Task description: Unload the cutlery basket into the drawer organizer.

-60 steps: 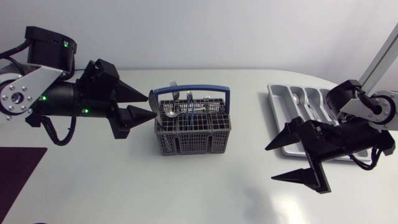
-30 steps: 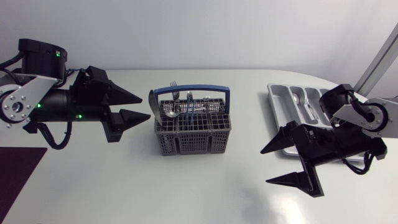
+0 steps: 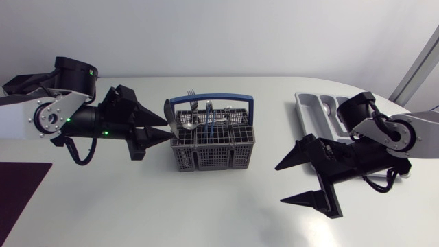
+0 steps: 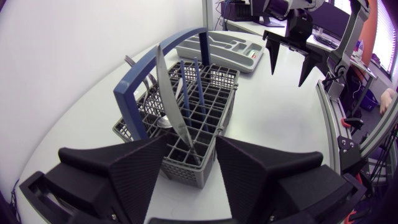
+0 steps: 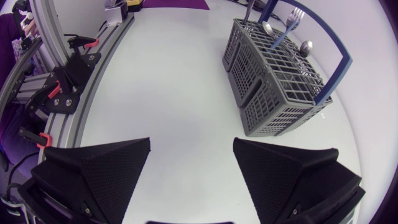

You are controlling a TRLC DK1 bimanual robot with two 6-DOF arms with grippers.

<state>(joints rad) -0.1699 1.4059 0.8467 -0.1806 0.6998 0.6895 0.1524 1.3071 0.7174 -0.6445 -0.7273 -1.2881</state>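
The knife (image 3: 169,115) is leaning in a roomy grid cell (image 4: 191,156), so it should slide up freely and leave the basket standing when the robot lifts the knife.
The grey cutlery basket (image 3: 212,147) with a blue handle (image 3: 209,98) stands mid-table and holds a knife (image 3: 169,110), a fork (image 3: 192,97), spoons and blue-handled pieces. My left gripper (image 3: 169,129) is at the basket's left end. In the left wrist view its fingers (image 4: 134,168) stand either side of the upright knife (image 4: 171,99), open, with a gap on both sides. My right gripper (image 3: 279,184) hangs open and empty to the right of the basket, in front of the grey drawer organizer (image 3: 312,106). The right arm hides part of the organizer.
A dark purple mat (image 3: 20,189) lies at the front left corner. Bare white tabletop (image 3: 206,206) stretches in front of the basket. In the right wrist view the basket (image 5: 280,81) sits ahead of the open gripper (image 5: 192,146).
My left gripper has come down at the basket's end and its fingers have narrowed around the knife. My right arm has moved left, away from the organizer, its gripper unchanged.
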